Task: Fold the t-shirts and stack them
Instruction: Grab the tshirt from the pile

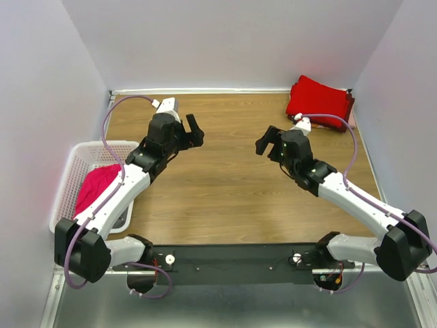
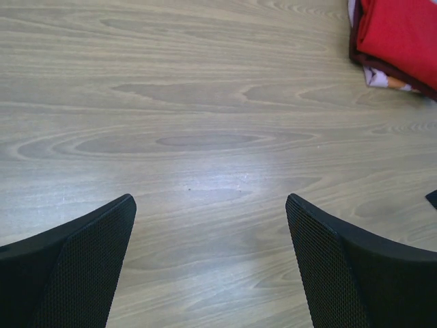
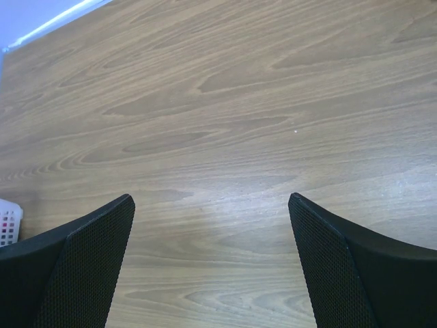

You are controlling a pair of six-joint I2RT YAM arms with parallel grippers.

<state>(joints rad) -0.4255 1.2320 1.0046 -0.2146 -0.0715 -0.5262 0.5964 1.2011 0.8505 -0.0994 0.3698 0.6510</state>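
Note:
My left gripper should keep its fingers wide and keep moving toward the pink-red t-shirt (image 1: 94, 186), since it lies on top in the open basket, until the fingers close on its far end (image 1: 108, 171).
A stack of folded red t-shirts (image 1: 319, 101) lies at the table's far right corner; its edge shows in the left wrist view (image 2: 399, 37). A bright pink-red t-shirt (image 1: 95, 187) lies crumpled in the white lattice basket (image 1: 72, 164) at the left. My left gripper (image 1: 194, 130) is open and empty above the bare wood, its fingers (image 2: 75, 266) wide apart. My right gripper (image 1: 265, 142) is open and empty over the table's middle, fingers (image 3: 355, 273) wide apart.
White walls close in the table on the left, back and right. The basket's corner (image 3: 8, 224) shows at the left edge of the right wrist view. The arm bases sit on a black rail (image 1: 232, 263) at the near edge.

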